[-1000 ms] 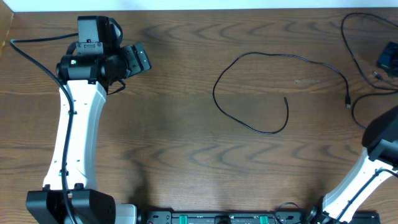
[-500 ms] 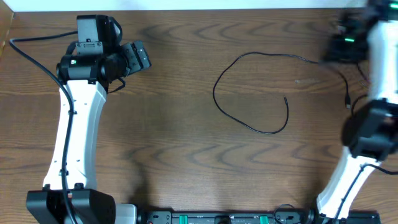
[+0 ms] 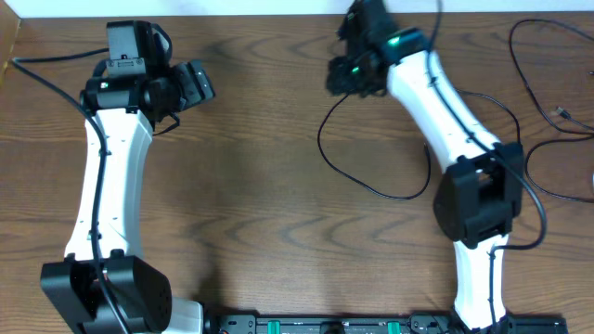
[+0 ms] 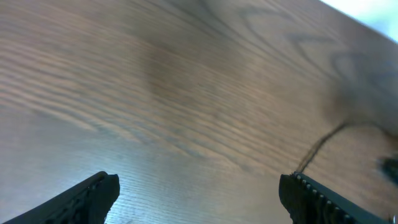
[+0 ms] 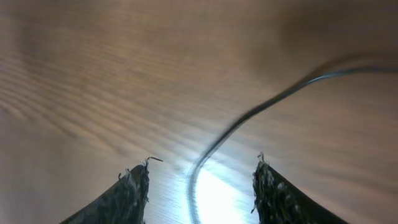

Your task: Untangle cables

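The robot's right gripper has one lone piece of the thin black cable (image 5: 199, 164) running between its spread fingers. It should keep going down until the fingers are on either side of the cable (image 3: 322, 125), and then close.
A thin black cable (image 3: 321, 147) lies in an open loop on the wooden table (image 3: 260, 213), right of centre. My right gripper (image 3: 345, 76) hangs over the loop's upper left part. In the right wrist view the cable (image 5: 205, 158) runs between the two spread fingers (image 5: 134, 190), touching neither, and the gripper (image 5: 202, 186) is open. My left gripper (image 3: 197, 83) sits at the far left, away from the loop. It is open (image 4: 199, 196) over bare wood, with a cable (image 4: 320, 146) blurred in the distance. More thin black cables (image 3: 557, 112) lie at the right edge.
The right arm (image 3: 445, 107) stretches diagonally over the right part of the loop and hides some of it. The table's far edge (image 3: 278, 13) is close behind both grippers. A black rail (image 3: 325, 325) runs along the front edge.
The right arm has swung from the table's right edge to the top middle, above the cable loop, and its jaws have opened. The left arm has shifted slightly.
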Robot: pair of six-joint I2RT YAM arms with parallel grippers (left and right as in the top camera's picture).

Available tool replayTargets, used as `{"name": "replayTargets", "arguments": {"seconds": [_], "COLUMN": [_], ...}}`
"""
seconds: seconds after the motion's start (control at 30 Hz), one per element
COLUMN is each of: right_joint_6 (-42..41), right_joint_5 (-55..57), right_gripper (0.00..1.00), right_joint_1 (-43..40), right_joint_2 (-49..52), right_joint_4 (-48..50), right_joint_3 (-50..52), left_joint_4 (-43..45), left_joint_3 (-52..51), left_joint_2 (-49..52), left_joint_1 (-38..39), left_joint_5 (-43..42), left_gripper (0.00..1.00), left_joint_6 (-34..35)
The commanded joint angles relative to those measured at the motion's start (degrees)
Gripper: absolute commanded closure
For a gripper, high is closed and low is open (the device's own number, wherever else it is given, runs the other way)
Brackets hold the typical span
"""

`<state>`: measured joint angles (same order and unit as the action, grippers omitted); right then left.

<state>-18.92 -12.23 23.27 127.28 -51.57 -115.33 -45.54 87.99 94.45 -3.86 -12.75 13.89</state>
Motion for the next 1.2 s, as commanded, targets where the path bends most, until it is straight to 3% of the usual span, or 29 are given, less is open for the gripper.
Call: {"name": "replayTargets", "arguments": {"seconds": [0.0,0.47,0.67,0.83,0.9,1.1,1.17], "right_joint_6": [-9.4,-19.5,-20.5,-21.6,-22.0,-22.0,-22.0], "right_joint_5": [-5.2,-11.8,-8.5,1.9,6.5,9.9,10.2], "right_gripper": [0.5,0.48,0.51,0.62,0.73,0.96,0.99], "right_joint_1": [-0.3,-0.3,0.9,3.1,4.4,5.7,5.8], "right_joint_2": [3.3,13.5,16.0,16.5,16.5,16.5,16.5], "right_joint_4": [1.2,3.4,4.6,2.9,1.9,0.3,-0.4], "right_joint_3": [2.3,2.7,2.7,2.7,2.7,2.7,2.7], "left_joint_4": [-0.6,-0.6,0.0,0.0,0.0,-0.5,-0.6], "left_joint_3": [0.0,0.0,-1.8,-1.9,-1.9,-1.9,-2.0], "left_joint_2": [2.9,8.2,8.3,8.3,8.3,8.3,8.3], "left_joint_1": [0.6,0.6,1.0,1.0,1.0,1.0,1.0], "left_joint_5": [-4.8,-8.9,-8.7,-8.7,-8.7,-8.7,-8.7], "left_gripper": [0.14,0.15,0.16,0.16,0.16,0.16,0.16], "left_joint_6": [-5.1,-6.4,-6.4,-6.4,-6.4,-6.4,-6.4]}}
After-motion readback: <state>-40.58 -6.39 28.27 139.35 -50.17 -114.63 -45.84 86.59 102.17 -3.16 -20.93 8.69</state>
